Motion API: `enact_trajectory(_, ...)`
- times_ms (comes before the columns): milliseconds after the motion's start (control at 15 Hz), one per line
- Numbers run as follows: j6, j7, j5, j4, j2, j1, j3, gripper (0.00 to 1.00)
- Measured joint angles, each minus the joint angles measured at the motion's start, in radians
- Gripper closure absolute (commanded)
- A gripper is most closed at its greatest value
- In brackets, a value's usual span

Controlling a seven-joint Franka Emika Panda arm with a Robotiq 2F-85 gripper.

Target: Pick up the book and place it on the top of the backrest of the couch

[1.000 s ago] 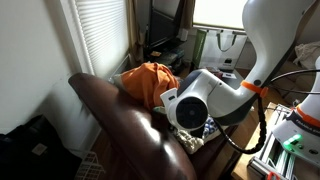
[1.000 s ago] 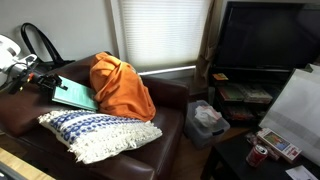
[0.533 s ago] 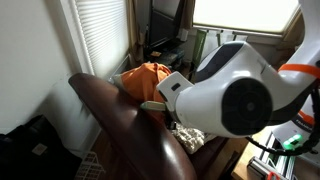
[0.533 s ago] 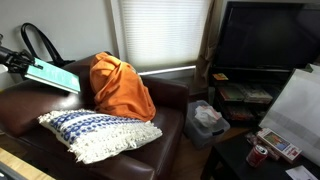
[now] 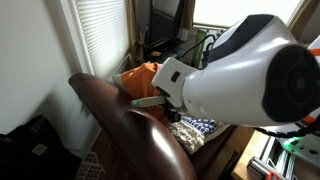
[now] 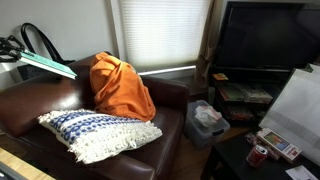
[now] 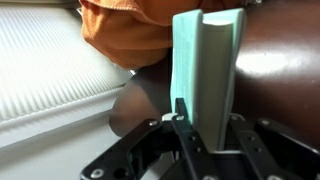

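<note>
The robot's gripper should level the mint-green book (image 6: 48, 64), which tilts down toward the orange cloth, and move it forward and to the left over the clear backrest (image 5: 112, 103) before letting it go.
My gripper (image 7: 207, 120) is shut on the mint-green book (image 7: 203, 60), clamped by its lower end between the two fingers. In an exterior view the book (image 6: 47, 64) is held tilted above the far left end of the dark brown leather couch (image 6: 60, 100), over its backrest. In an exterior view the book's edge (image 5: 148, 101) shows beside the rounded backrest (image 5: 115, 115), with the big white arm (image 5: 240, 70) filling the right. The gripper itself is partly out of frame in one exterior view and partly hidden by the arm in the other.
An orange cloth bundle (image 6: 120, 85) leans on the backrest, also in the wrist view (image 7: 130, 30). A blue-and-white patterned pillow (image 6: 95, 132) lies on the seat. Window blinds (image 6: 160, 30) hang behind. A black bag (image 6: 35, 45) sits behind the couch. A TV stand (image 6: 260, 60) is at right.
The gripper has lifted the book up and toward the left end of the couch, from the seat area to above the backrest. The arm has swung closer to one exterior camera.
</note>
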Motion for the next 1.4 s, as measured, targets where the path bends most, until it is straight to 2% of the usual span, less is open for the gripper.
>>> enact_trajectory(67,-0.032,-0.014,-0.024,0.004,0.026,0.003,-0.002,0.93)
enact_trajectory(133,-0.070,-0.017,-0.053,0.009,0.053,0.008,-0.005,0.73)
enact_trajectory(267,-0.128,-0.017,-0.074,0.020,0.098,0.011,-0.013,0.73)
enact_trajectory(333,-0.136,-0.017,-0.078,0.026,0.110,0.011,-0.016,0.93)
enact_trajectory(600,-0.144,-0.015,-0.106,0.032,0.123,0.013,-0.019,0.93)
enact_trajectory(1067,-0.308,0.002,-0.341,0.041,0.156,0.082,-0.019,0.93)
enact_trajectory(1267,-0.288,0.049,-0.435,0.063,0.198,0.081,-0.022,0.93)
enact_trajectory(1400,-0.212,0.087,-0.517,0.076,0.225,0.070,-0.032,0.93)
